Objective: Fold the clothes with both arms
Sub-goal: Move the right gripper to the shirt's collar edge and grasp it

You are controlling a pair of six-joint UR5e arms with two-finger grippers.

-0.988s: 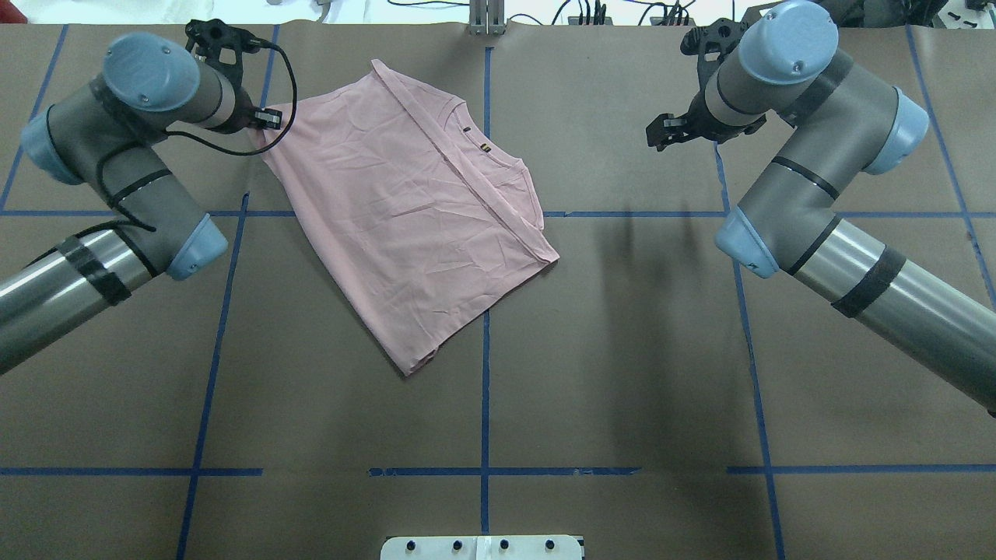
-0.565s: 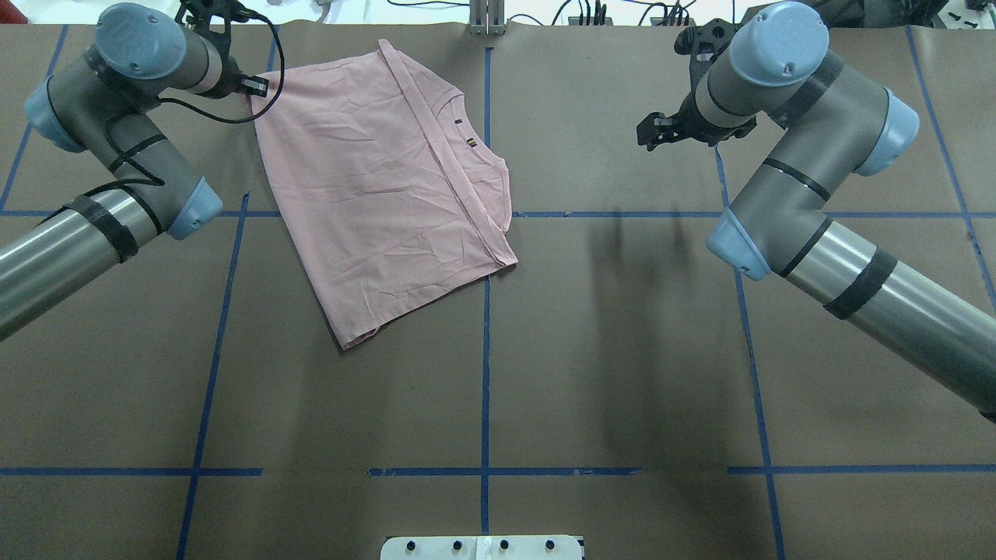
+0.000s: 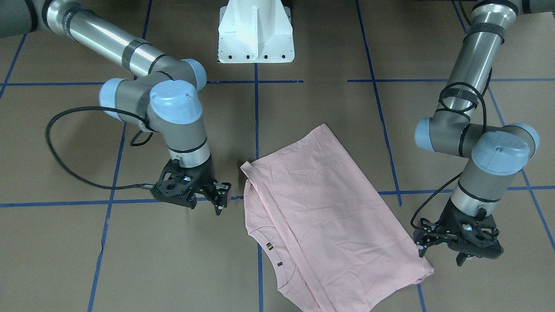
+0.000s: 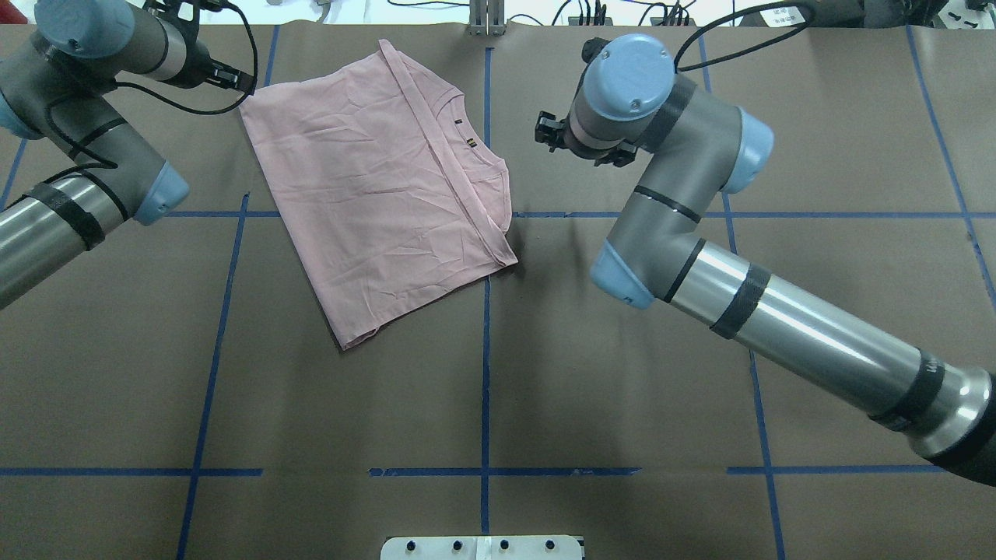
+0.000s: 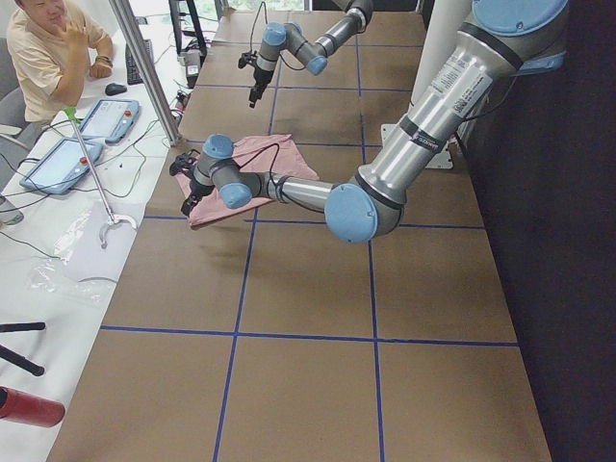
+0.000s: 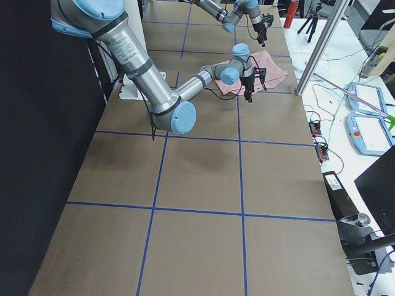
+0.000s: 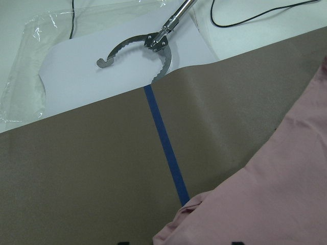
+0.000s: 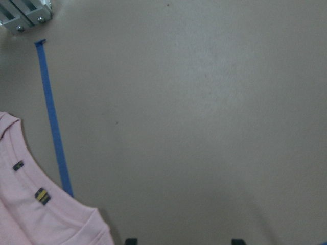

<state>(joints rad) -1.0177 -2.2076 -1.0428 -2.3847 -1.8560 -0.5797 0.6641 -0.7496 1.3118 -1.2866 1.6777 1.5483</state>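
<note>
My gripper will carry the t-shirt's near edge [image 3: 284,146], and that edge will fold over with the layers together, because the long side flap [image 3: 282,222] lies flat along the light pink t-shirt.
The light pink t-shirt [image 4: 373,171] lies folded and flat on the brown table, ribbed collar [image 4: 484,155] towards the right; its print is hidden. It also shows in the front view [image 3: 321,208]. My left gripper [image 4: 237,79] is open and empty, just beyond the shirt's far left corner, which lies under it in the left wrist view [image 7: 276,194]. In the front view the left gripper [image 3: 440,255] hangs beside that corner. My right gripper [image 4: 542,132] is open and empty, hovering a little right of the collar, apart from it [image 3: 222,200]. The right wrist view shows the collar [image 8: 41,214] at lower left.
Blue tape lines [image 4: 485,350] cross the table. The white pedestal base [image 3: 256,34] stands at the near edge. A metal post [image 4: 486,15] and cables stand at the far edge. A metal grabber tool [image 7: 138,48] lies on white paper past that edge. An operator [image 5: 53,58] sits nearby.
The left gripper dragged the shirt to the far left, then let go of its corner and drew back. The right arm swung left to beside the collar.
</note>
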